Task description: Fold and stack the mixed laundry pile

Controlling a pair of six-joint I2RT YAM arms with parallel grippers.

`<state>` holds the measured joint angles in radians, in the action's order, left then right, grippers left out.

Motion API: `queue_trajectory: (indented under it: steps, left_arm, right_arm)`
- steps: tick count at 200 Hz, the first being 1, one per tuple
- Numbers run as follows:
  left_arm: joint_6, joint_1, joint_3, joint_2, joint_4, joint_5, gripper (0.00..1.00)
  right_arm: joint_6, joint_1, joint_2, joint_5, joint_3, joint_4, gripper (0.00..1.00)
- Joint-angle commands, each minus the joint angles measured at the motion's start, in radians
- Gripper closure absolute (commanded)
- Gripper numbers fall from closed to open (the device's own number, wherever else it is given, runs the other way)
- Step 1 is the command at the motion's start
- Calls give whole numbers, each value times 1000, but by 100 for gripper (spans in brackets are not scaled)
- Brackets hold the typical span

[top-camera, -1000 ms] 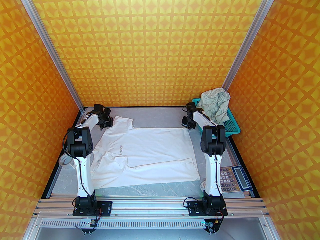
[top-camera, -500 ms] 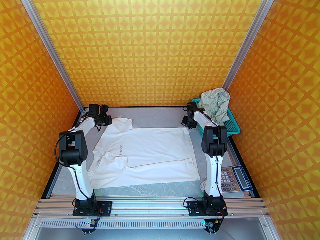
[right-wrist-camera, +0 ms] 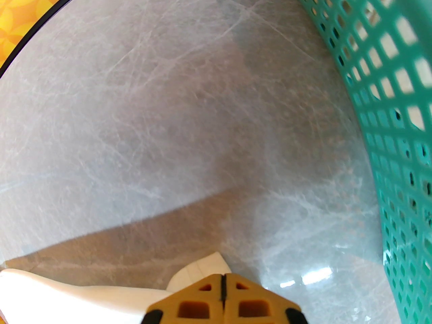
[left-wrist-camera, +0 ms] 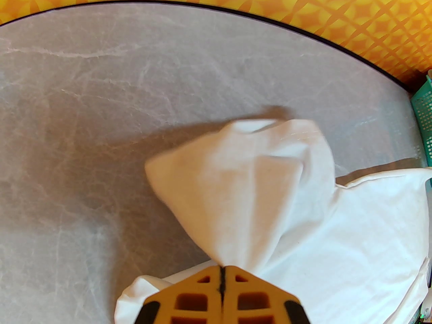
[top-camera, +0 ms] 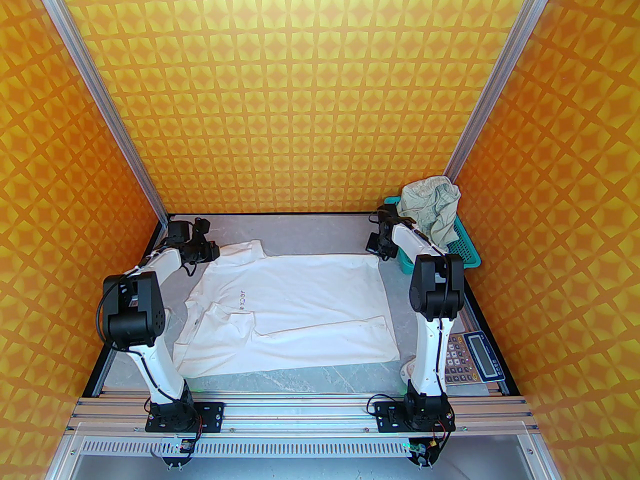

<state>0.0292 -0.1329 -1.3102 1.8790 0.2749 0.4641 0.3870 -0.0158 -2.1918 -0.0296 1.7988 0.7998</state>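
The T-shirt's far edge still has a loose flap sticking out beside my left gripper. My left gripper should pull the edge straight before my right gripper folds its corner toward the near fold and lets go on the cloth.
A white T-shirt with small dark lettering lies spread over the grey table, partly folded along its near side. My left gripper is shut on its far left sleeve, and the cloth hangs bunched from the closed fingers. My right gripper is shut on the shirt's far right corner, just beside the basket. Pale greenish-cream shorts sit crumpled in the teal mesh basket at the far right.
A calculator lies at the near right of the table. A pale round object rests by the right arm's base. Orange patterned walls close in on three sides, and the basket wall stands just right of my right gripper.
Both arms have pulled outward, the left one further left and the right one slightly right and back. The shirt's far edge has stretched and flattened between them.
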Motion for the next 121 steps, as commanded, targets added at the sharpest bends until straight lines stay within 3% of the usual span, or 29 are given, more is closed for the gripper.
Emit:
queue_trajectory:
  steps: [1, 121]
  left_arm:
    - [23, -9, 35, -58, -50, 44, 100]
    - [54, -34, 162, -235, -85, 57, 100]
  right_arm:
    - [-19, 11, 73, -11, -35, -32, 100]
    - [-16, 25, 221, 13, -210, -92, 100]
